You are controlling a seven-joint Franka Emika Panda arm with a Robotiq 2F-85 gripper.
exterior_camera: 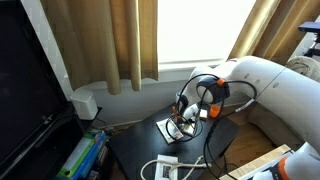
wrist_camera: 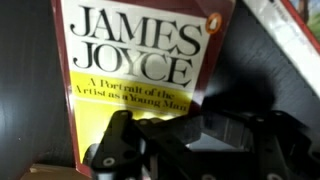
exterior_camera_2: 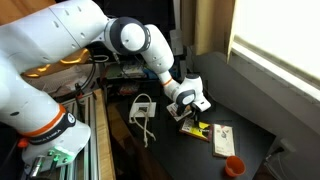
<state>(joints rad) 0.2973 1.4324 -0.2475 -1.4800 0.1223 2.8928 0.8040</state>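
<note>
The book's long side (wrist_camera: 188, 112) has my closed fingers at it, so next I spread them wide and center my gripper over the book to straddle its long edges (wrist_camera: 69, 95).
A paperback (wrist_camera: 130, 60) with a white and yellow cover reading "James Joyce, A Portrait of the Artist as a Young Man" lies on the dark table and fills the wrist view. My gripper (wrist_camera: 200, 140) hangs low over its lower right corner. The dark fingers look drawn together. I cannot tell whether they pinch the cover. In both exterior views the gripper (exterior_camera: 184, 119) (exterior_camera_2: 190, 101) is down at the table, right by the book (exterior_camera: 170, 128) (exterior_camera_2: 197, 130).
A cream knotted rope lies on the dark table (exterior_camera: 135, 150). A pale flat book (exterior_camera_2: 222, 141) and an orange cup (exterior_camera_2: 232, 166) are near the paperback. Curtains (exterior_camera: 110, 40) hang behind and a monitor (exterior_camera: 25, 90) stands at the side.
</note>
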